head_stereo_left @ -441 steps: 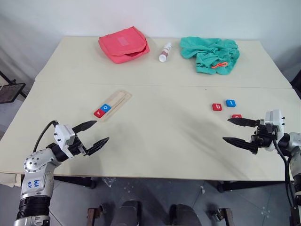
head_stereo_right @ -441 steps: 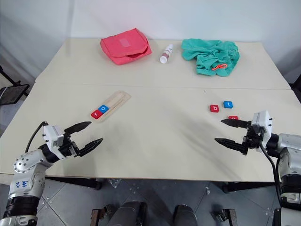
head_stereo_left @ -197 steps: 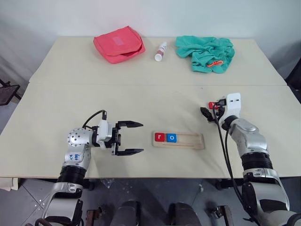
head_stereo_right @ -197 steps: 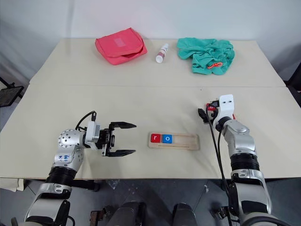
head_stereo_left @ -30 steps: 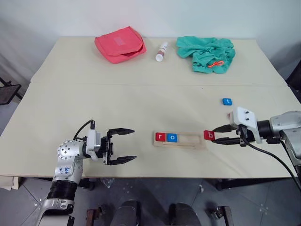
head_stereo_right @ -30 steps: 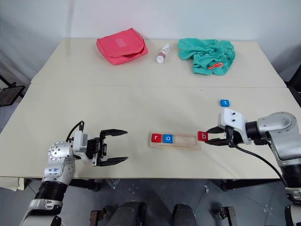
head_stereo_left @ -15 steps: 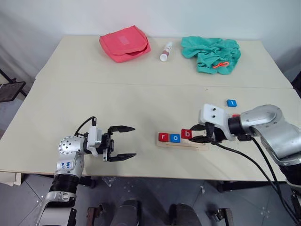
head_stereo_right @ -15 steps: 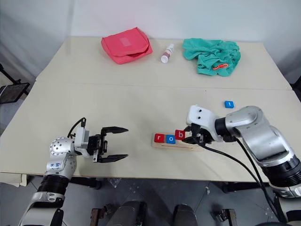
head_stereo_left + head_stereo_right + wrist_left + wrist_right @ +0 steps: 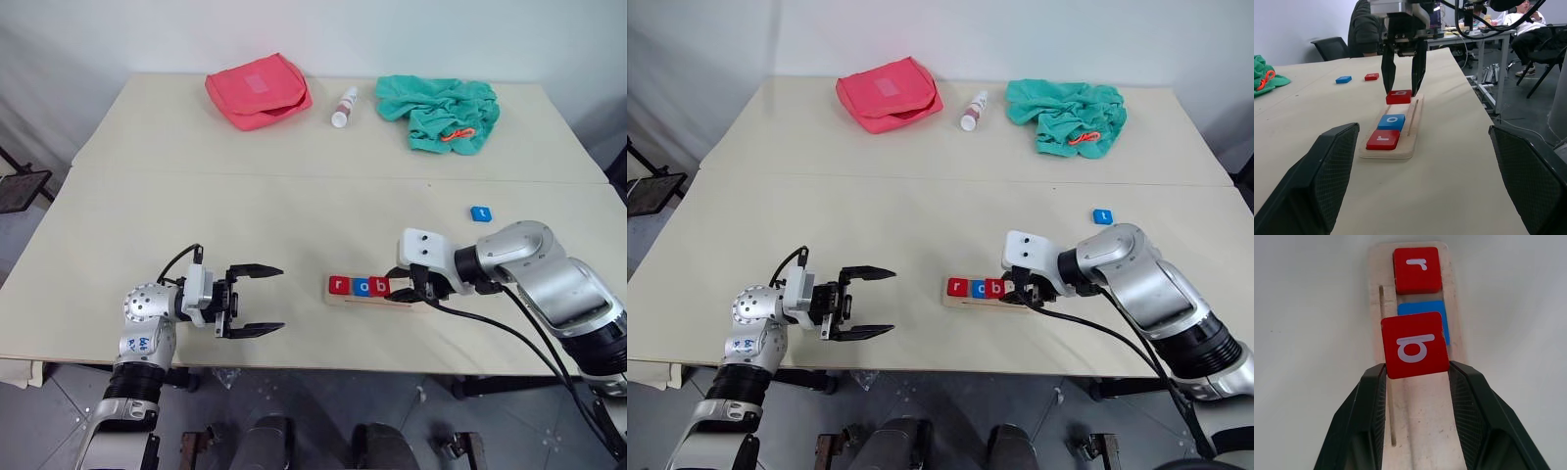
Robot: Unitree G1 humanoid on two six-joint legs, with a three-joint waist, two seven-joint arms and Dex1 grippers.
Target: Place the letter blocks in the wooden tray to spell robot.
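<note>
A gap (image 9: 1422,298) separates the r and o blocks, so the robot's right gripper should put the b block down, close behind it (image 9: 1419,389) and push the row together.
The wooden tray (image 9: 411,300) lies near the table's front edge. A red r block (image 9: 338,285) and a blue o block (image 9: 361,286) sit at its left end. My right gripper (image 9: 395,286) is shut on a red b block (image 9: 1414,343), holding it low over the tray right beside the o. I cannot tell whether the b block touches the wood. To the right, a blue t block (image 9: 479,213) and another red block (image 9: 1371,77) lie loose on the table. Left of the tray, my left gripper (image 9: 279,297) hovers open and holds nothing.
At the far side of the table lie a pink pouch (image 9: 258,90), a small white bottle (image 9: 344,108) and a crumpled teal cloth (image 9: 441,113). Beyond the table's right end, the left wrist view has seated people (image 9: 1364,29), chairs and a desk.
My right gripper has carried the red b block leftward from beyond the tray's right end to over the tray, beside the o. The left gripper has moved slightly leftward, away from the tray.
</note>
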